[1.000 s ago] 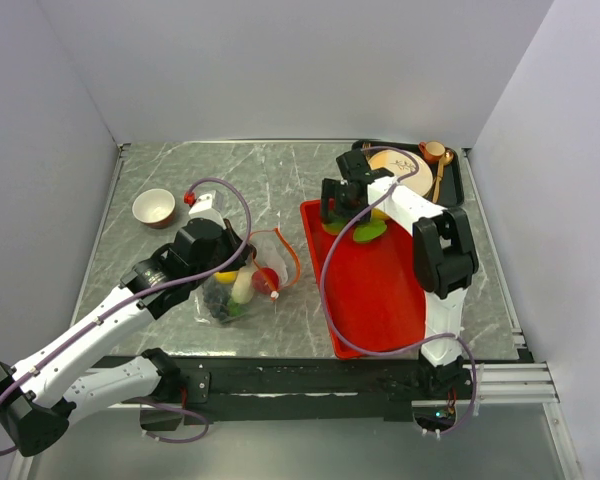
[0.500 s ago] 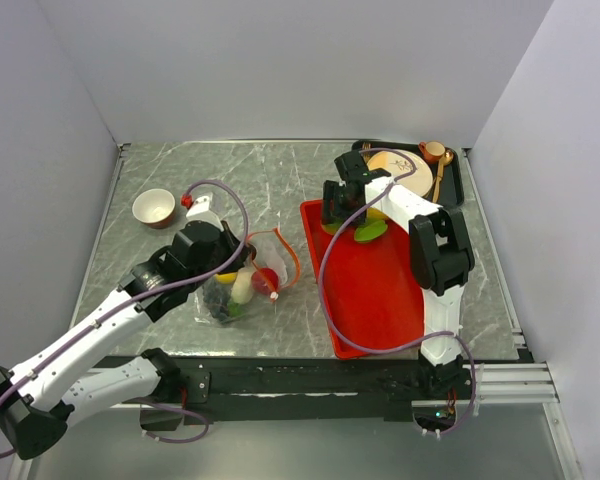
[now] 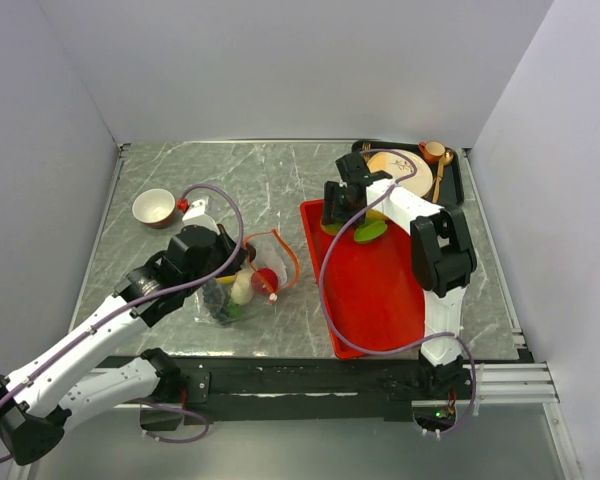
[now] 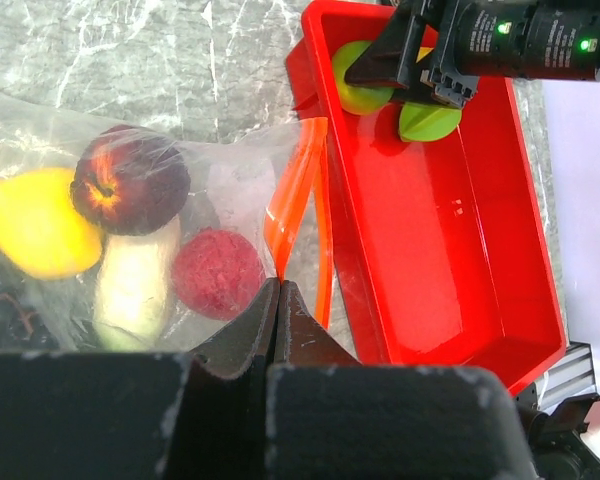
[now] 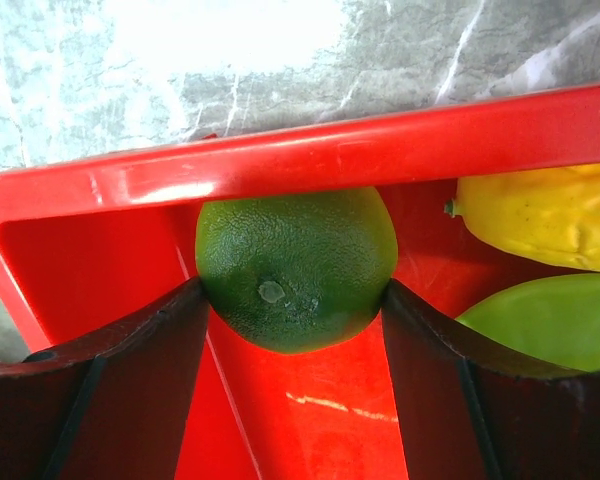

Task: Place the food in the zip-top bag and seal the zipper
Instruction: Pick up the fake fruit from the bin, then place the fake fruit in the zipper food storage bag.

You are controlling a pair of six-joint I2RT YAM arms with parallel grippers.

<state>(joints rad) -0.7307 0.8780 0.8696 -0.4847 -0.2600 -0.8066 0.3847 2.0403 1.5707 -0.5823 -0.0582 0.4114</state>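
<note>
The orange zipper (image 3: 289,251) stands open toward the red tray. My right gripper should keep going with the green lime and let it go inside the bag's opening (image 3: 279,263).
The clear zip-top bag (image 3: 242,290) lies on the marble table left of the red tray (image 3: 380,290). Through its plastic I see food: a peach (image 4: 130,178), a yellow pear (image 4: 30,225), a white piece (image 4: 135,285) and a red berry (image 4: 217,272). My left gripper (image 4: 277,287) is shut on the bag's edge, where the orange zipper (image 4: 298,190) runs up from the jaws. In the tray's far corner my right gripper (image 5: 295,290) has both fingers pressed against a green lime (image 5: 295,265). A yellow lemon (image 5: 540,215) and a green pod (image 5: 550,320) lie beside it.
A small bowl (image 3: 154,207) stands at the far left of the table. A black tray (image 3: 458,190) at the far right carries a cream plate (image 3: 395,165), a cup (image 3: 432,151) and a gold spoon. Grey walls close in on three sides.
The right jaws have closed in from wide apart until they touch the lime. The left arm has drawn slightly left and nearer, still pinching the bag's edge.
</note>
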